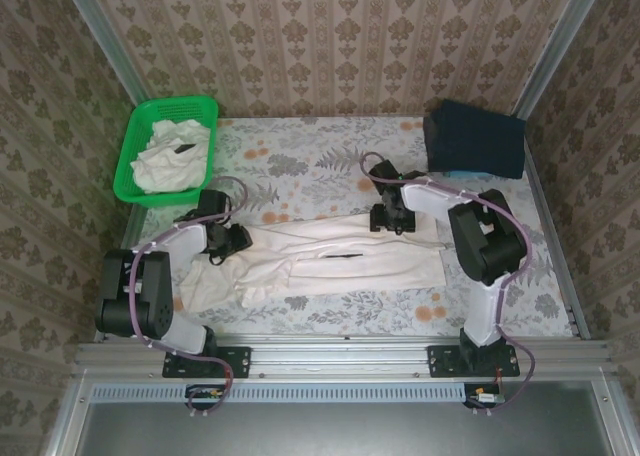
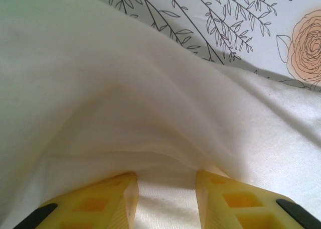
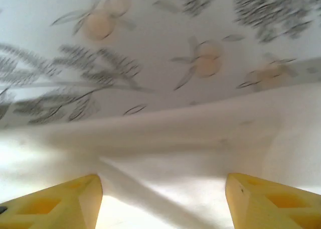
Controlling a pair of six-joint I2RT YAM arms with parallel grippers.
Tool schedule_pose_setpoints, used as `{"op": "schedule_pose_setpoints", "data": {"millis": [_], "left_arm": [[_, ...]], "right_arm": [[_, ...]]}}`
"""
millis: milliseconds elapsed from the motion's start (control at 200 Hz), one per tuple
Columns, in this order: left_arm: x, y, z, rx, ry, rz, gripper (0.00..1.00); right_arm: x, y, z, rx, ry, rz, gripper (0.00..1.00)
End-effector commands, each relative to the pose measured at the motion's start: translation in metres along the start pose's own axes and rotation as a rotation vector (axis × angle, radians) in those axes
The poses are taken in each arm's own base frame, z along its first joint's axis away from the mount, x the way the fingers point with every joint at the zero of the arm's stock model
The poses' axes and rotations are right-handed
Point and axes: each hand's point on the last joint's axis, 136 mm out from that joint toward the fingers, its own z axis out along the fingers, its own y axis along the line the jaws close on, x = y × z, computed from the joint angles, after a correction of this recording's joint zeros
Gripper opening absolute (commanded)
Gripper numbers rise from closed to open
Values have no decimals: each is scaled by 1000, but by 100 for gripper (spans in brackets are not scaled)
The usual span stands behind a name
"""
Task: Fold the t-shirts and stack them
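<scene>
I need to swing the bunched end (image 1: 222, 282) to the back with my left gripper while I pull the flat end (image 1: 424, 265) toward the front with my right gripper, because the t-shirt is lying crosswise.
One off-white t-shirt (image 1: 330, 261) lies spread lengthwise across the middle of the table, a small black mark on its top. My left gripper (image 1: 225, 241) rests at its left end. In the left wrist view the gripper (image 2: 166, 181) stands open, its yellow fingers (image 2: 118, 196) apart under a raised fold of the t-shirt (image 2: 125, 88), with flat cloth in the gap. My right gripper (image 1: 392, 219) sits at the shirt's far edge. In the right wrist view it (image 3: 163, 189) is partly open above the t-shirt (image 3: 190, 153), holding nothing. More t-shirts (image 1: 170, 156) lie crumpled in the basket.
The green mesh basket (image 1: 130, 161) stands at the back left. A dark blue folded cloth block (image 1: 473, 138) sits at the back right corner. The flowered tablecloth (image 1: 300, 161) covers the table, and patterned walls close it in on three sides.
</scene>
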Motion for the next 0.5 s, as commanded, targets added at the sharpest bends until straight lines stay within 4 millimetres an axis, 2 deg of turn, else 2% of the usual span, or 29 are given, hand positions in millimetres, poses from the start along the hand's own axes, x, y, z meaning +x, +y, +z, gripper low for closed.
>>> {"op": "schedule_pose_setpoints", "data": {"millis": [0,175,285,345,420,495], "left_arm": [[8,20,2,-63,37,0,39],[6,23,1,-64,31,2,39],[-1,13,-6,-32,15,17,41],[-8,5,-15,-5,-11,34,42],[-17,-8,-30,19,-53,60,52],[-23,-19,-44,29,-90,84,55]], "right_arm": [[10,-56,9,136,71,78,69],[2,-79,13,91,91,138,69],[-4,-88,4,90,71,141,69],[-9,-87,-8,70,42,139,70],[-12,-82,-23,23,-2,141,70],[-12,-71,-34,-37,-43,134,71]]}}
